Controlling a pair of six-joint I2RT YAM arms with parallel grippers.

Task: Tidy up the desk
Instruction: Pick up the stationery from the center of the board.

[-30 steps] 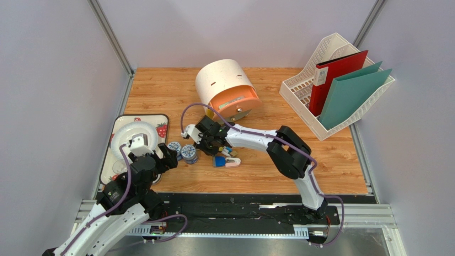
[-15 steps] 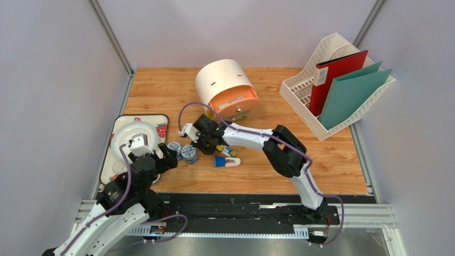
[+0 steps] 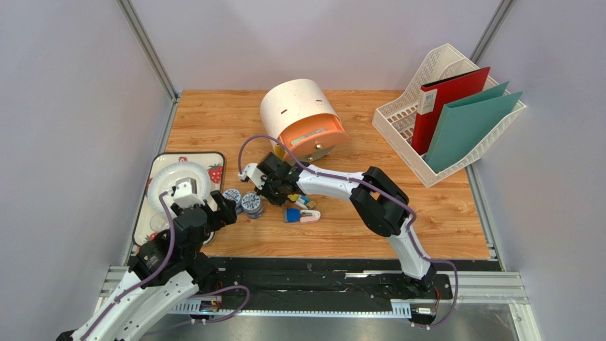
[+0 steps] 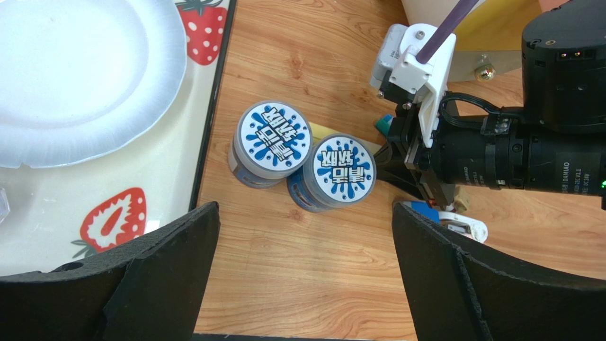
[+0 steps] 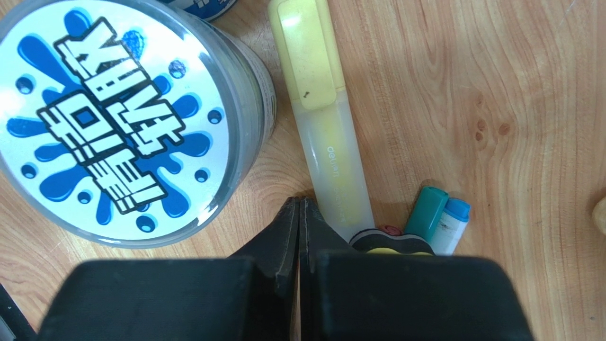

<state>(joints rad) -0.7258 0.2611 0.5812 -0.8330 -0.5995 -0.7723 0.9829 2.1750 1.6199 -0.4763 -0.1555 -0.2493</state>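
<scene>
The robot's right gripper is closed in the gap [image 5: 282, 167] next to the plastic jar, so it should open, move over and go around both sides of the yellow highlighter's clear body [image 5: 333, 167] before it lifts.
The desk [image 3: 213, 121] is light wood-grain. Two round plastic jars with blue splash labels [image 4: 272, 140] [image 4: 340, 171] stand side by side near its left front. A yellow highlighter [image 5: 323, 121] lies just right of the nearer plastic jar. My right gripper [image 5: 299, 206] is shut with nothing between its jaws. Its tips are low over the wood between that plastic jar and the highlighter. In the top view the right gripper [image 3: 267, 196] reaches in from the right. My left gripper [image 4: 304, 234] is open above bare wood, just short of the plastic jars.
A small teal and blue item [image 5: 437, 220] lies right of the highlighter, beside a blue-and-white piece [image 3: 300, 215]. A cream round organizer with an orange drawer [image 3: 302, 117] lies behind. A white file rack [image 3: 398, 121] holds red and green folders. A strawberry tray [image 3: 212, 160] carries a white plate [image 3: 167, 174].
My right gripper's jaws have closed fully on nothing, and the arm has edged slightly left toward the plastic jars. The left arm has stayed still.
</scene>
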